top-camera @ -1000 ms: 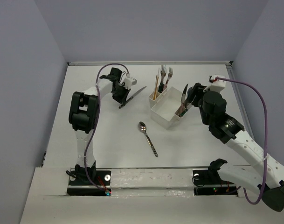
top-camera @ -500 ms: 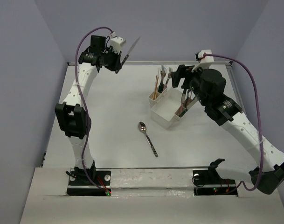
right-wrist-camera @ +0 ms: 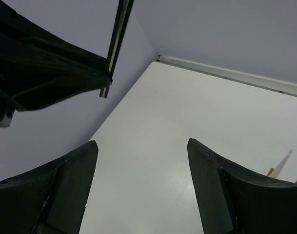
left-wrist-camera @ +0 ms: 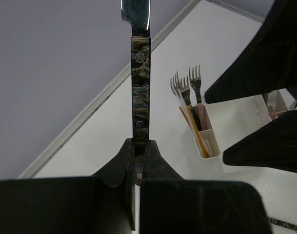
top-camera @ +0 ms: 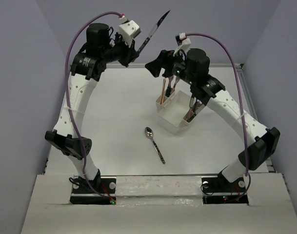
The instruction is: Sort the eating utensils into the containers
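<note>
The knife is in my left gripper, far from the caddy slot on my right gripper's side (top-camera: pixel 191 115), so next my right gripper takes hold of the knife's handle (top-camera: pixel 144 45) first.
My left gripper (top-camera: pixel 132 51) is shut on the dark patterned handle of a knife (top-camera: pixel 153 30) and holds it high above the table's far edge, blade pointing up and right. The left wrist view shows the handle (left-wrist-camera: pixel 140 92) clamped between the fingers (left-wrist-camera: pixel 120 161). My right gripper (top-camera: pixel 155 66) is open and empty, raised just right of the knife, above the white caddy (top-camera: pixel 168 124). Its wrist view shows the knife (right-wrist-camera: pixel 118 34) at upper left. Forks (left-wrist-camera: pixel 187 87) and orange chopsticks (left-wrist-camera: pixel 199 136) stand in the caddy's far slot, utensils (top-camera: pixel 192 109) in the right slot. A spoon (top-camera: pixel 154 144) lies on the table.
The white table (top-camera: pixel 109 126) has a raised rim along its far edge (top-camera: pixel 114 67) and grey walls close on the left and right. The two grippers are close together in the air above the table's far middle.
Both arms have risen. The left gripper carried the knife up and to the right. The right gripper swung left, away from the caddy's right slot, toward the knife.
</note>
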`<action>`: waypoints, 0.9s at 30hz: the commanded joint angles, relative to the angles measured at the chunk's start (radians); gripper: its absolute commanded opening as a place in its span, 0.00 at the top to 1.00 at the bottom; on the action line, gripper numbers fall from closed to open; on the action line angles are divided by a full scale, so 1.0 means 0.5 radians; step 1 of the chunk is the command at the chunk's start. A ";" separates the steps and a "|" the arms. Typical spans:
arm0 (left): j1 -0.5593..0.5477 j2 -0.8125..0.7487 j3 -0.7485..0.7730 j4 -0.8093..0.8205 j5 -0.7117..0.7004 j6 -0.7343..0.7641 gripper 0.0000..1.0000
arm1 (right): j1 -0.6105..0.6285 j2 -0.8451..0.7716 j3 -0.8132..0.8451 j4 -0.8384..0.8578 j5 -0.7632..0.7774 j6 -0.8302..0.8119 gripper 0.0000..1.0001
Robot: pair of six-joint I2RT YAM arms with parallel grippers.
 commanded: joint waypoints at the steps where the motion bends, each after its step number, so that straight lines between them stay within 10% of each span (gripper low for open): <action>1: -0.110 -0.072 -0.019 -0.031 0.012 0.068 1.00 | -0.002 0.013 0.167 0.374 -0.107 0.249 0.21; 19: -0.196 -0.149 -0.114 -0.068 0.067 0.136 1.00 | -0.002 0.215 0.109 0.619 0.224 0.511 0.36; 27: -0.196 -0.185 -0.292 -0.068 0.104 0.145 1.00 | -0.002 0.207 -0.074 0.748 0.147 0.434 0.99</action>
